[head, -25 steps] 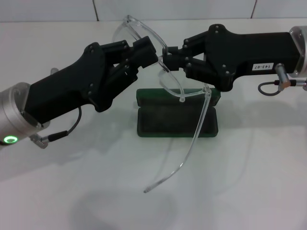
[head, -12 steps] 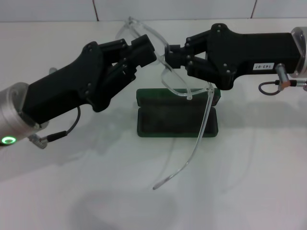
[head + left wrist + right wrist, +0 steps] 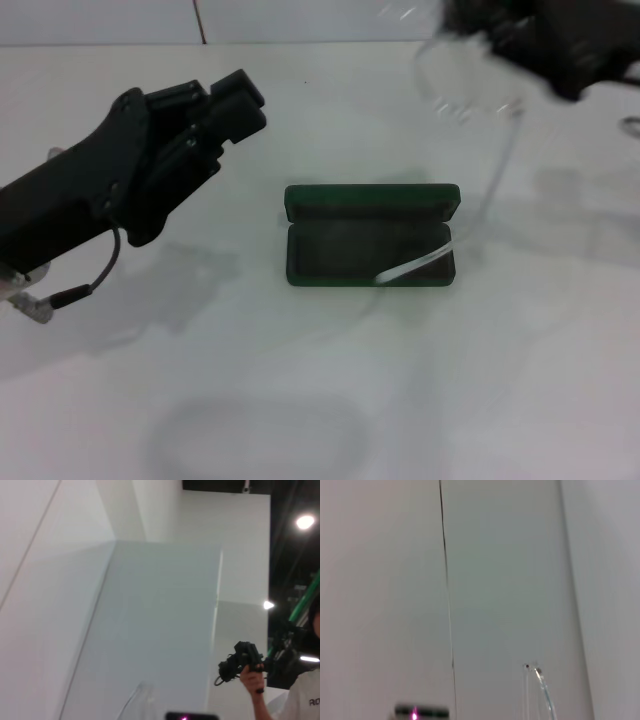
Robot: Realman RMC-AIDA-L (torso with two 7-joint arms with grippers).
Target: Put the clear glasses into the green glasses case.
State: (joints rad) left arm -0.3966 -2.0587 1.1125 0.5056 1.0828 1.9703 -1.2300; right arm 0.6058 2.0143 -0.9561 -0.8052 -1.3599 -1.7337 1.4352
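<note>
My right gripper should lift the glasses clear and take them to my left gripper first, because the glasses (image 3: 465, 78)' long clear arm (image 3: 418, 264) sticks out open over the case.
The green glasses case (image 3: 352, 198) lies open in the middle of the white table, its dark lining facing up. The clear glasses (image 3: 463, 92) hang in the air at the far right, above and behind the case. My right gripper (image 3: 478, 32), blurred at the top right edge, is shut on their upper part. One long clear arm slopes down from them, and its tip is over the case's lining. A clear arm of the glasses (image 3: 541, 686) also shows in the right wrist view. My left gripper (image 3: 238, 103) is left of the case, raised, nearly shut and holding nothing.
The white table (image 3: 320, 400) spreads out in front of the case and to its sides. A white wall with a dark seam (image 3: 199, 20) stands behind the table. The left wrist view faces a wall and a person holding a camera (image 3: 246, 664) far off.
My left gripper let go of the glasses and drew back to the left. My right gripper carried the glasses up and to the right, and the trailing arm's tip now sits over the open case.
</note>
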